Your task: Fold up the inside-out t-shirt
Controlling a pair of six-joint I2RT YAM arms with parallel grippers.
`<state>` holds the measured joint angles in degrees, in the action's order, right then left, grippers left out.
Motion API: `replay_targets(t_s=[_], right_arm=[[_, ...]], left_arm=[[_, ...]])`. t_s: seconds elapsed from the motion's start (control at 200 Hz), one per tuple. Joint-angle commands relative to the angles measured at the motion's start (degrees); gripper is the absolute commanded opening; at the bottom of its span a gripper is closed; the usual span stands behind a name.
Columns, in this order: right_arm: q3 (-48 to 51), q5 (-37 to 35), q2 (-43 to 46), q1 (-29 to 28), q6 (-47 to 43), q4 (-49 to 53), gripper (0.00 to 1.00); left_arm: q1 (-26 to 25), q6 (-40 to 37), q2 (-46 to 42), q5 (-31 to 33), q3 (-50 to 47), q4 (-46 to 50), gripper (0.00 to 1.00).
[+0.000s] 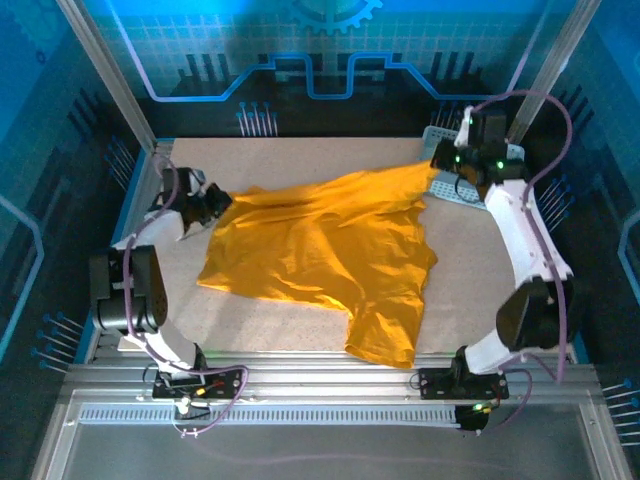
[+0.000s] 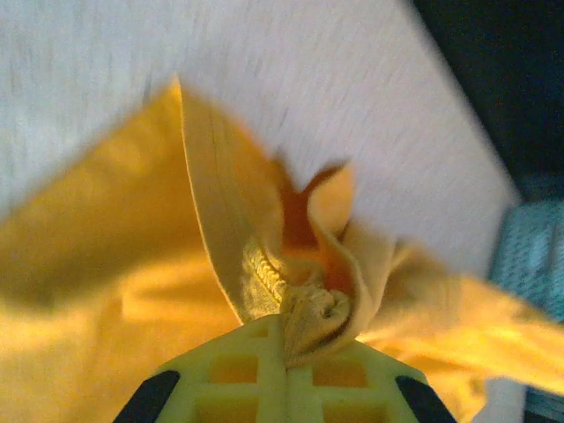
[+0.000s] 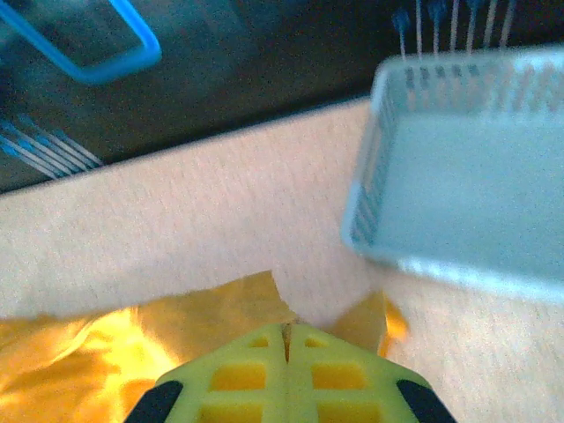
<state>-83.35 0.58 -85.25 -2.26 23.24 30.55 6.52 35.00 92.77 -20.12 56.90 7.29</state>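
I should put the t-shirt's stitched hem (image 2: 315, 310) down and grip it flatter close by before I lift the t-shirt, because the hem is bunching up in my left gripper.
The mustard-yellow inside-out t-shirt (image 1: 330, 260) lies spread and stretched across the tan table, pulled between both arms. At the table's left side my left gripper (image 1: 212, 203) is shut on a bunched, stitched hem of the t-shirt (image 2: 308, 308), which bulges out between its yellow fingertips (image 2: 238, 361). At the far right my right gripper (image 1: 447, 160) is shut on a thin edge of the t-shirt (image 3: 220, 304), lifted well off the table; the cloth (image 3: 370, 317) shows on both sides of its closed tips (image 3: 286, 333). One sleeve hangs toward the near edge.
A pale blue perforated basket (image 1: 450, 185) sits at the far right corner, just behind the right gripper, and shows close by the fingers in the right wrist view. Dark enclosure walls (image 1: 300, 60) ring the table. An aluminium rail (image 1: 330, 380) runs along the near edge.
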Motion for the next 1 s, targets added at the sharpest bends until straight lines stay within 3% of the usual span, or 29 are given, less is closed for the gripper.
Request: replay_targets(t_s=[0.0, 0.09, 0.24, 0.28, 0.44, 0.525, 0.605, 0.685, 0.915, 0.995], right_arm=[[11.04, -5.93, 10.07, -0.37, 4.27, 4.52, 0.00], [21.32, -9.68, 18.20, 0.25, 7.10, 7.14, 0.00], [32.54, -12.43, 27.24, 2.94, 9.73, 11.43, 0.00], [35.30, -12.50, 28.14, 3.78, 9.67, 11.55, 0.00], [37.17, -11.55, 27.54, 5.73, 9.19, 10.67, 0.00], [36.33, -9.17, 26.86, 5.78, 8.84, 9.20, 0.00], [35.49, -9.40, 26.63, 5.65, 8.60, 8.93, 0.00], [34.60, -12.15, 26.39, 5.86, 8.63, 10.04, 0.00], [35.26, -13.33, 27.11, 7.36, 7.65, 10.06, 0.00], [35.45, -13.58, 27.41, 7.71, 7.48, 9.97, 0.00]], left_arm=[[-4.94, 0.15, -8.53, 9.25, -8.89, 12.79, 0.00], [-6.10, 2.61, -14.82, 12.41, -17.72, 15.04, 0.00], [-6.61, 5.02, -23.50, 13.62, -27.26, 16.62, 0.23], [-6.56, 5.65, -25.17, 15.30, -27.79, 18.12, 0.32], [-6.89, 4.72, -29.74, 20.00, -24.48, 21.19, 0.44], [-11.02, 1.90, -29.10, 24.52, -19.14, 22.89, 0.50], [-16.69, -1.25, -24.94, 28.68, -12.66, 23.25, 0.57], [-19.20, -3.55, -16.98, 29.53, -5.48, 23.46, 0.61], [-22.96, -7.44, 10.30, 33.54, 16.83, 27.31, 0.72], [-22.77, -6.75, 16.61, 38.37, 22.86, 29.81, 0.72]])
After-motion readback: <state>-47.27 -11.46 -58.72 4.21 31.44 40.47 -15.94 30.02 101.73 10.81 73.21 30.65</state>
